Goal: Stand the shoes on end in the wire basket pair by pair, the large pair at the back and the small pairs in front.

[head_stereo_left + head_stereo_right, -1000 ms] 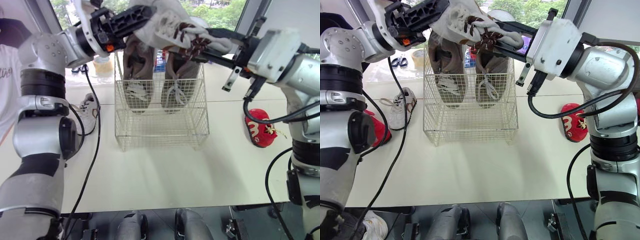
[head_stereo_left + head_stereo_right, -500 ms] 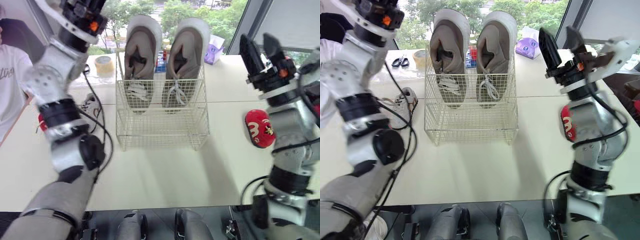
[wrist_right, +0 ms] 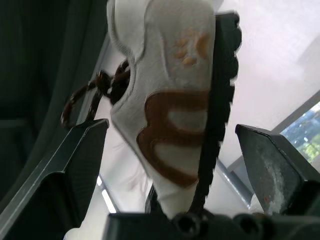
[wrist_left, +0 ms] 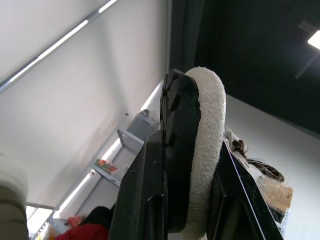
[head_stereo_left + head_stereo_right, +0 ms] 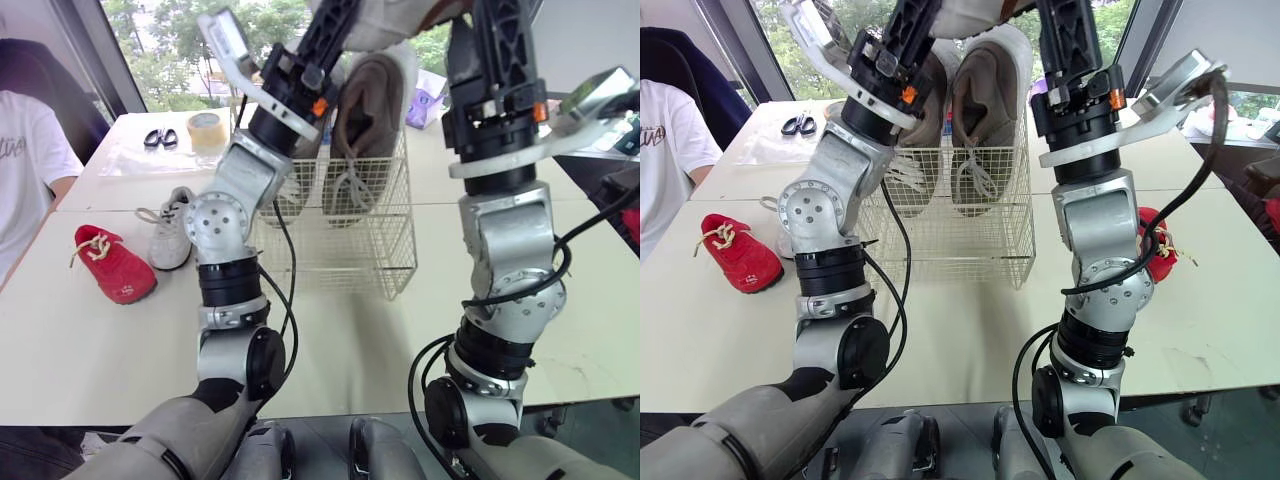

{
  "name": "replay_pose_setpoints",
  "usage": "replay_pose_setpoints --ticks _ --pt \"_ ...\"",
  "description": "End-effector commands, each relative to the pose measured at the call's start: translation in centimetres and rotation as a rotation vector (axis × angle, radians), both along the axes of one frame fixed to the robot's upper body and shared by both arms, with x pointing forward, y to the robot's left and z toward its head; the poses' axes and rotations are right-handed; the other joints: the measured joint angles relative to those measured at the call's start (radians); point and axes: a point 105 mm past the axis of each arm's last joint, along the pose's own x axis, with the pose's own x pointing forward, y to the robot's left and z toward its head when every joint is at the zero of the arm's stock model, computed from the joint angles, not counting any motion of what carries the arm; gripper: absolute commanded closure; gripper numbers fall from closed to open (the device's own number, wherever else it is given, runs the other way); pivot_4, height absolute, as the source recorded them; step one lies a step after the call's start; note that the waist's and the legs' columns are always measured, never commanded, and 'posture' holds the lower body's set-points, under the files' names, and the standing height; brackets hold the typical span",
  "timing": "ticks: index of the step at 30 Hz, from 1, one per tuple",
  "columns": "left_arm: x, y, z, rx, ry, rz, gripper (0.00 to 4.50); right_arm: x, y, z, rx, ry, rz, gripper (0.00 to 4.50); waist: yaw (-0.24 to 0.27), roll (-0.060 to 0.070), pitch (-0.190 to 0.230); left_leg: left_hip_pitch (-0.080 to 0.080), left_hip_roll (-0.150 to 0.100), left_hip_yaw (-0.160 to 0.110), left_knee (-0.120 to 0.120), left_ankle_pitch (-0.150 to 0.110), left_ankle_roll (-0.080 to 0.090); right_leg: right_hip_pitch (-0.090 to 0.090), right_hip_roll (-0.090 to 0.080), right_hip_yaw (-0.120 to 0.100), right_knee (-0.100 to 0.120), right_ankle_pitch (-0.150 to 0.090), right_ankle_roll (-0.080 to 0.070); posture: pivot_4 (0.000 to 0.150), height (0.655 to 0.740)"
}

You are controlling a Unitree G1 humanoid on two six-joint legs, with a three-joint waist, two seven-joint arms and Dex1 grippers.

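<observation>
I am holding the white shoe, on which the brown lace loop (image 3: 80, 102) juts from its knot (image 3: 105, 83), so it should keep poking out when I lower the shoe in.
A white shoe with brown patches (image 3: 170, 75) is held high above the wire basket (image 5: 340, 240). My left gripper (image 4: 190, 145) is shut on its fleecy collar and black sole. My right gripper (image 3: 167, 127) is open, its fingers (image 3: 80, 160) standing wide on either side of the shoe without touching it. Both forearms rise steeply in front of the basket. Two large grey shoes (image 5: 985, 110) stand on end at the back of the basket. On the table to the left lie a small red shoe (image 5: 112, 265) and a small white shoe (image 5: 172, 238). Another red shoe (image 5: 1158, 245) lies to the right.
A person in a white shirt (image 5: 30, 160) sits at the table's left end. Scissors (image 5: 160, 138) and a tape roll (image 5: 206, 127) lie behind the basket on the left, and a purple packet (image 5: 425, 85) on the right. The basket's front half holds no shoes.
My right gripper has moved in, open, around the white shoe, which my left gripper still holds. Both arms now stand upright with the shoe lifted high. The head view has not shifted.
</observation>
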Motion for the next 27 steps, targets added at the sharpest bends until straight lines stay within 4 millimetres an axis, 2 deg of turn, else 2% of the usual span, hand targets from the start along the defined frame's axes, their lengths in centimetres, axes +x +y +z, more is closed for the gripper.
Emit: replay_pose_setpoints --ticks 1,10,15,18,22,23,27 --pt "-1.1 0.1 0.5 0.006 -0.043 -0.005 4.24 -0.9 0.0 1.3 0.011 -0.069 -0.016 0.10 0.000 0.000 0.000 0.000 0.000 0.000 0.000 0.000 0.000 0.000 0.000 0.000 0.000 0.000 0.000 0.150 0.7400" --pt "-1.7 0.3 -0.4 0.040 -0.035 0.004 4.24 -0.8 -1.1 2.1 0.029 -0.101 -0.059 0.10 0.002 0.000 0.000 0.000 0.000 0.000 0.000 0.000 0.000 0.000 0.000 0.000 0.000 0.000 0.000 0.150 0.7400" --pt "-2.0 0.2 -0.7 0.076 -0.046 0.009 4.24 -1.0 -1.0 2.4 0.033 -0.116 -0.047 0.10 0.001 0.000 0.000 -0.001 0.000 0.000 0.000 0.000 0.000 0.000 0.000 0.000 0.000 0.000 0.000 0.150 0.7400" --pt "-2.0 0.1 -1.0 0.098 -0.047 0.019 4.24 -0.9 -0.9 2.3 0.032 -0.113 -0.046 0.90 0.000 0.000 0.000 0.000 0.001 0.000 0.000 0.000 0.000 0.000 0.000 0.000 0.000 0.000 0.000 0.150 0.7400" --pt "-1.7 0.2 -1.3 0.126 -0.035 0.043 4.24 -0.9 -0.9 2.2 0.038 -0.108 -0.036 2.69 0.002 0.000 0.000 -0.001 0.001 0.000 0.000 0.000 0.000 0.000 0.000 0.000 -0.001 0.000 0.000 0.150 0.7400" --pt "-1.5 0.2 -1.6 0.150 -0.026 0.057 3.74 -1.0 -0.8 2.2 0.036 -0.110 -0.029 3.02 0.001 0.000 0.000 -0.001 0.001 0.000 0.000 0.000 0.000 0.000 0.000 0.000 -0.001 0.000 0.000 0.150 0.7400" --pt "-1.6 0.6 -2.2 0.209 -0.041 0.061 1.96 -1.0 -1.2 2.4 0.041 -0.115 -0.029 3.03 0.000 0.000 0.000 0.000 0.001 0.000 0.000 0.000 0.000 0.000 0.000 0.000 0.000 0.000 0.000 0.150 0.7400"
